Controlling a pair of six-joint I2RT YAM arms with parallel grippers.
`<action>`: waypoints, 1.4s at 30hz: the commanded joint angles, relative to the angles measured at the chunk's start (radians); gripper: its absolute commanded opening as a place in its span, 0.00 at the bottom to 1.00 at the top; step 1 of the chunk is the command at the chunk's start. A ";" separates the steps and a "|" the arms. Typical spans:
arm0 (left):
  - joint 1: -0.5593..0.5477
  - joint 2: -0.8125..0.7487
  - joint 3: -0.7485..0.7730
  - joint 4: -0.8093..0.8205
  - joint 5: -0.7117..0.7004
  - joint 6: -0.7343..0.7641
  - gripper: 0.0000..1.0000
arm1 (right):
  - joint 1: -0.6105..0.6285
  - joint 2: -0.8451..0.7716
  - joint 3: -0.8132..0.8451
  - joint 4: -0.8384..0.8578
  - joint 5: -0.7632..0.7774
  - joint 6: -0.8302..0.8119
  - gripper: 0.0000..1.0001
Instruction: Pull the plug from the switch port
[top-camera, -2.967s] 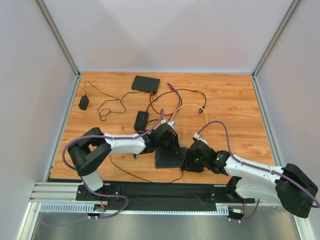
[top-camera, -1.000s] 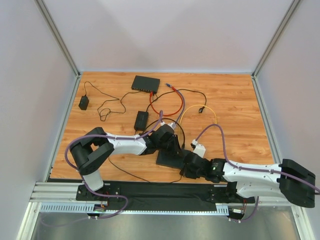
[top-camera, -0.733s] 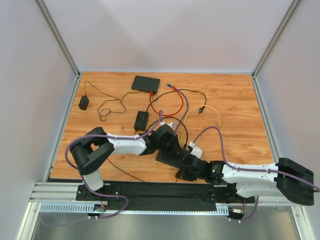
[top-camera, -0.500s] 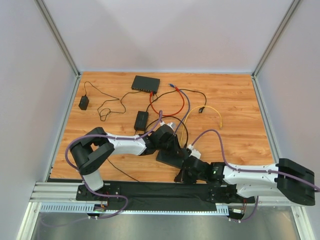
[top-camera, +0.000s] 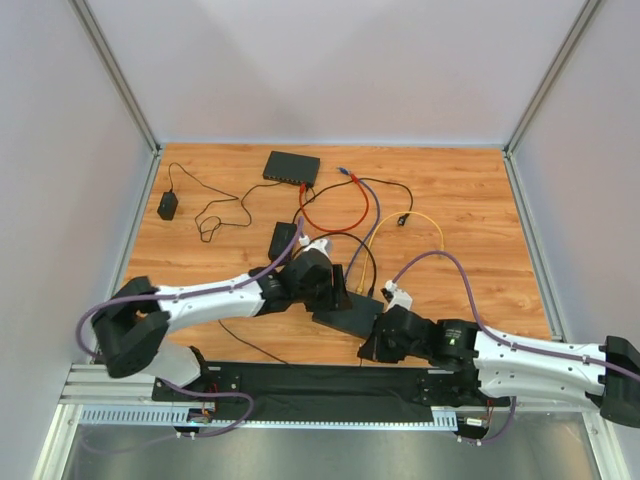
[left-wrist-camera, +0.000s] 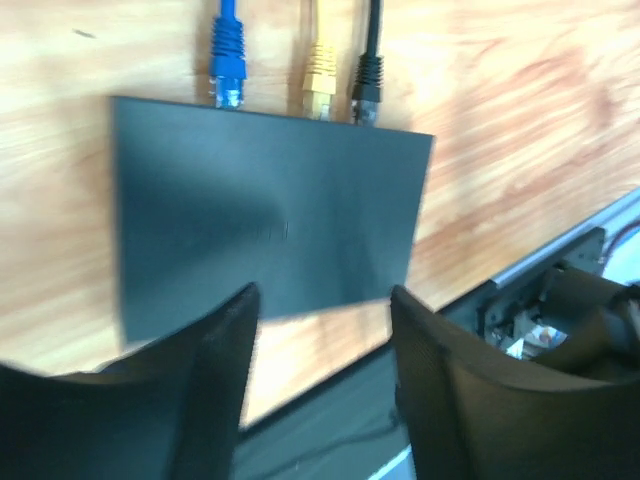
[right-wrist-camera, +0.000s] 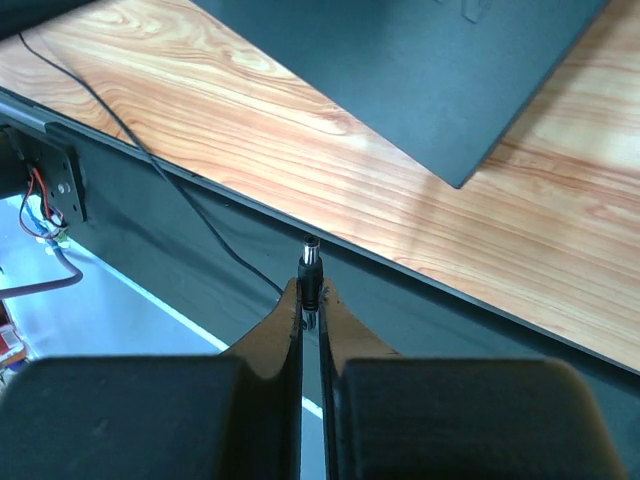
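My right gripper is holding the black barrel plug (right-wrist-camera: 311, 256), which is free of the switch. It should keep holding the plug until my open left gripper (top-camera: 340, 290) takes it.
The black switch (top-camera: 350, 318) lies flat near the table's front edge. In the left wrist view the switch (left-wrist-camera: 270, 215) has blue (left-wrist-camera: 228, 60), yellow (left-wrist-camera: 320, 75) and black (left-wrist-camera: 368, 75) plugs in its far side. My left gripper (top-camera: 322, 285) hovers over it, and in its own view the gripper (left-wrist-camera: 322, 300) is open and empty. My right gripper (right-wrist-camera: 310, 295) is shut on a small black barrel plug (right-wrist-camera: 311, 268), held free of the switch (right-wrist-camera: 420, 70) over the black mat. In the top view the right gripper (top-camera: 370, 345) sits at the switch's near corner.
A second black switch (top-camera: 291, 167) sits at the back, with a power brick (top-camera: 283, 238) and a small adapter (top-camera: 167, 205) to the left. Red (top-camera: 330, 215) and yellow (top-camera: 425, 218) cables loop mid-table. A black mat (top-camera: 300, 380) and a thin black cable (right-wrist-camera: 150, 170) run along the front edge.
My right gripper has drawn back from the switch toward the front edge with the barrel plug in it. My left arm has swung lower and left; the switch has turned a little.
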 joint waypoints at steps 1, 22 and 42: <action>-0.004 -0.187 0.026 -0.184 -0.127 0.088 0.65 | 0.003 0.014 0.084 -0.025 0.015 -0.053 0.00; -0.032 -0.778 -0.415 0.159 0.197 0.326 0.94 | -0.207 0.232 0.473 -0.013 -0.210 -0.275 0.00; -0.039 -0.501 -0.166 -0.219 -0.117 0.292 0.00 | -0.311 0.156 0.482 -0.109 -0.195 -0.349 0.35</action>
